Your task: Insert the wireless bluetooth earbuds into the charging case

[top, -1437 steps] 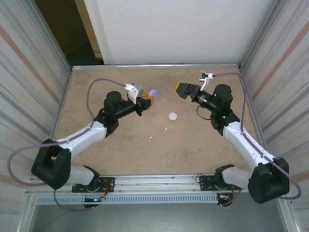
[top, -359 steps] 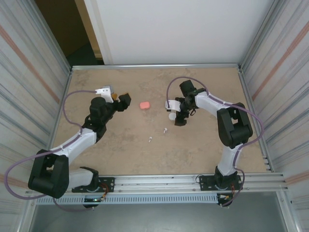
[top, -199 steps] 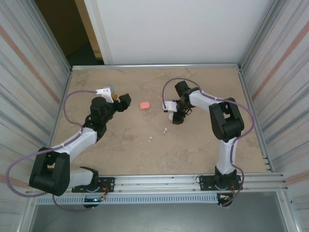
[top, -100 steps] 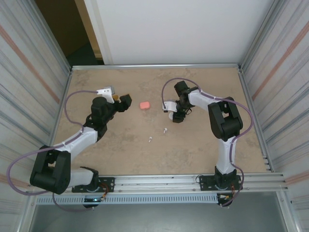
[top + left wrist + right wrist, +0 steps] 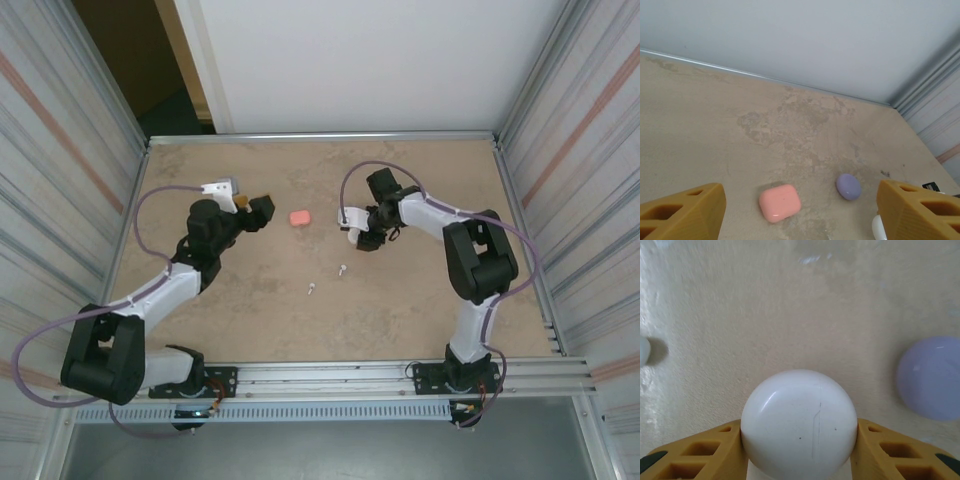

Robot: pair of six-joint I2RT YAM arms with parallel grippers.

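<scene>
The robot's left gripper should stay open and go on approaching until its fingers straddle that rim (image 5: 353, 235), as the white charging case's rim (image 5: 799, 377) sticks out past the right gripper's fingers.
Two tiny white earbuds (image 5: 342, 268) (image 5: 311, 290) lie apart on the table, below the cases. No coral-red or purple earbuds are in view. My right gripper (image 5: 364, 236) (image 5: 799, 440) points down at the table, shut on a round white charging case (image 5: 799, 422) (image 5: 354, 237). A purple case (image 5: 930, 377) (image 5: 848, 186) lies closed just beside it. A coral-red case (image 5: 299, 217) (image 5: 780, 202) lies closed ahead of my left gripper (image 5: 257, 208) (image 5: 800, 212). The left gripper is open and empty, its yellow fingers (image 5: 682, 212) wide apart.
Metal rails edge the tan table (image 5: 250, 310), with corrugated walls left and right and a white panel at the back. A small white thing (image 5: 642, 350) shows at the left edge of the right wrist view. My right arm's cable (image 5: 345, 190) loops above the cases.
Over several seconds my right arm reached in over the white case. In the last second its forearm swung slightly right, the gripper staying at the case. The left arm moved left and opened its gripper before that.
</scene>
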